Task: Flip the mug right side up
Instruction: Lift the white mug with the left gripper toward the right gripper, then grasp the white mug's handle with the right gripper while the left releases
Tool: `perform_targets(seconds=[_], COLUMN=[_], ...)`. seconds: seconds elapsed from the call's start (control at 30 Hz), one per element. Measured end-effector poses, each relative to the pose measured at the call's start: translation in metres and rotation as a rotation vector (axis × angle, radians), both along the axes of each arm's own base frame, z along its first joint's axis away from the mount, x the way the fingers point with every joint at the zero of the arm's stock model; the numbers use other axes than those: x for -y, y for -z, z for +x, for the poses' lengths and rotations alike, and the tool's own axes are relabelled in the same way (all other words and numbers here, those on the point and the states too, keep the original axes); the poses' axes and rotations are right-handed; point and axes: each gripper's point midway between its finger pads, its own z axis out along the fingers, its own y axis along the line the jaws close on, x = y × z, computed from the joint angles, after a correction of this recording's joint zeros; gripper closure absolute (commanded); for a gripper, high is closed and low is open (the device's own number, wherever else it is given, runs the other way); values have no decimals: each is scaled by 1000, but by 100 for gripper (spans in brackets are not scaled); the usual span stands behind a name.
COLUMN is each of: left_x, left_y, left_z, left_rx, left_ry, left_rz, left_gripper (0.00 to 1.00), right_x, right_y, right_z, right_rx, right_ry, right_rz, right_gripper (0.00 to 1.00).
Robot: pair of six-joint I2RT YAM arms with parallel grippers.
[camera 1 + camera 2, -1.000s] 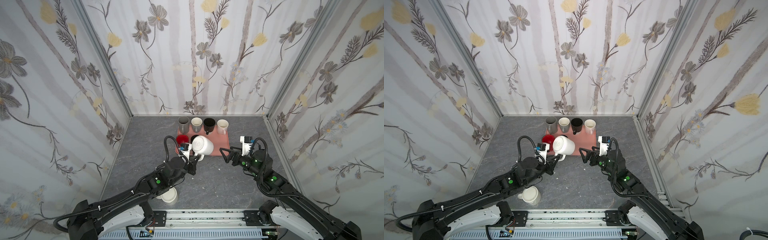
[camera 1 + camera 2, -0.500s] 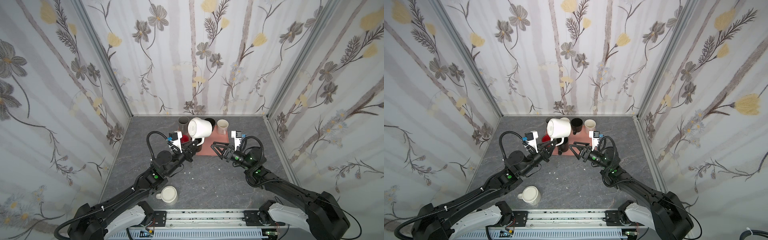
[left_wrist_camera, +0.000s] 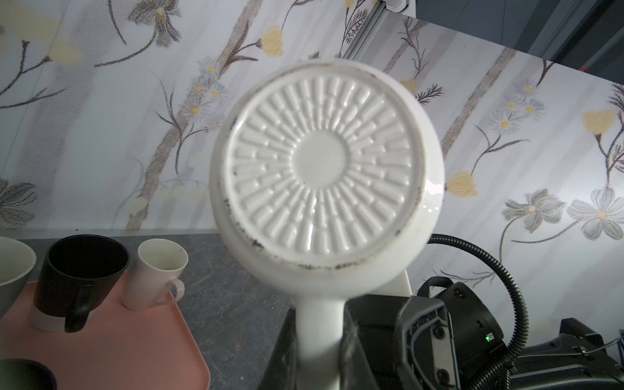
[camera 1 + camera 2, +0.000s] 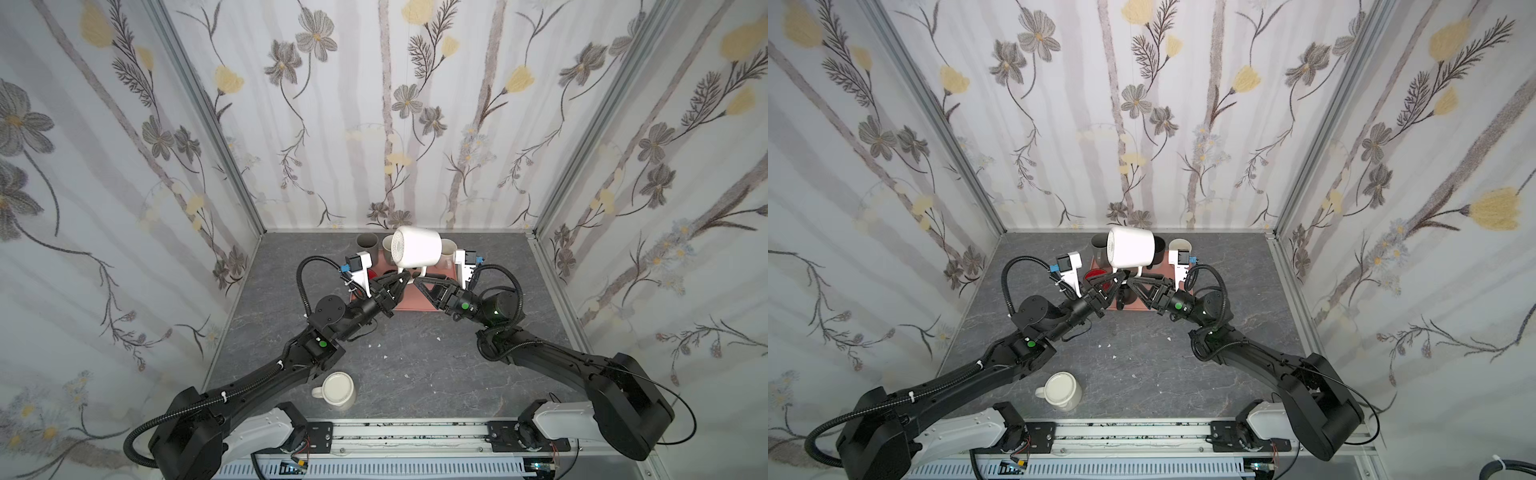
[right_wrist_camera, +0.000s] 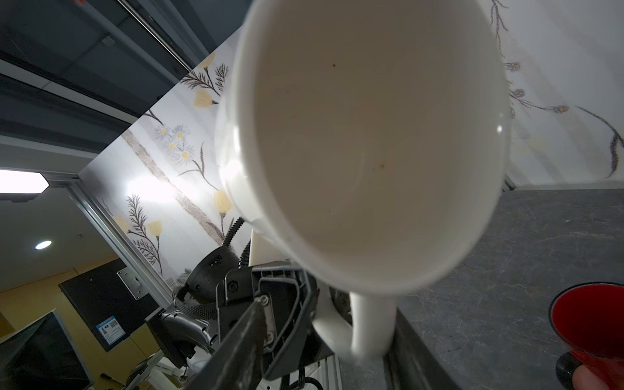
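Observation:
My right gripper should take hold of the mug's handle (image 5: 373,325) and turn the mug upright onto the pink tray, because the white mug (image 4: 417,247) is lying on its side in my left gripper.
A white mug (image 4: 417,249) (image 4: 1133,248) hangs in the air on its side above the pink tray (image 4: 409,306). Its ribbed base (image 3: 320,169) faces left and its open mouth (image 5: 371,135) faces right. My left gripper (image 4: 404,279) (image 3: 319,337) is shut on the mug's handle from below. My right gripper (image 4: 417,282) (image 5: 324,337) reaches in from the right with its jaws on either side of the same handle. One finger lies close against the handle, and a gap remains on the other side.
The tray holds a grey mug (image 4: 367,243), a cream mug (image 4: 449,248), a black mug (image 3: 77,270) and a red mug (image 5: 591,324). Another cream mug (image 4: 337,388) stands near the table's front edge. Patterned walls close in three sides.
My left gripper has lifted the white mug up and toward the back wall. My right gripper has moved in to the handle and its jaws have narrowed.

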Motion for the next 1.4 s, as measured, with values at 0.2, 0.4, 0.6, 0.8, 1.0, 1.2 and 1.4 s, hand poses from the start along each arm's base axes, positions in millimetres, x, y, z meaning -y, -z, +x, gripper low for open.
perform_targets(seconds=[0.2, 0.4, 0.6, 0.8, 1.0, 1.2, 1.4], left_x=[0, -2, -5, -12, -24, -35, -51], left_y=[-7, -14, -15, -17, -16, -7, 4], left_z=[-3, -5, -2, 0, -2, 2, 3], left_rx=[5, 17, 4, -14, -33, -57, -77], left_ry=[17, 23, 2, -29, -70, -143, -227], left_rz=[-32, -57, -69, -84, -84, -22, 51], left_gripper=[100, 100, 26, 0, 0, 0, 0], right_x=[-2, -2, -1, 7, 21, 38, 58], right_y=[-8, -16, -17, -11, 4, 32, 93], right_z=[2, 2, 1, 9, 23, 43, 62], right_rx=[0, -9, -6, -8, -30, -80, -194], right_ry=[2, 2, 26, 125, 260, 389, 490], right_rz=[34, 60, 21, -71, -221, -434, -725], right_gripper=[72, 100, 100, 100, 100, 100, 100])
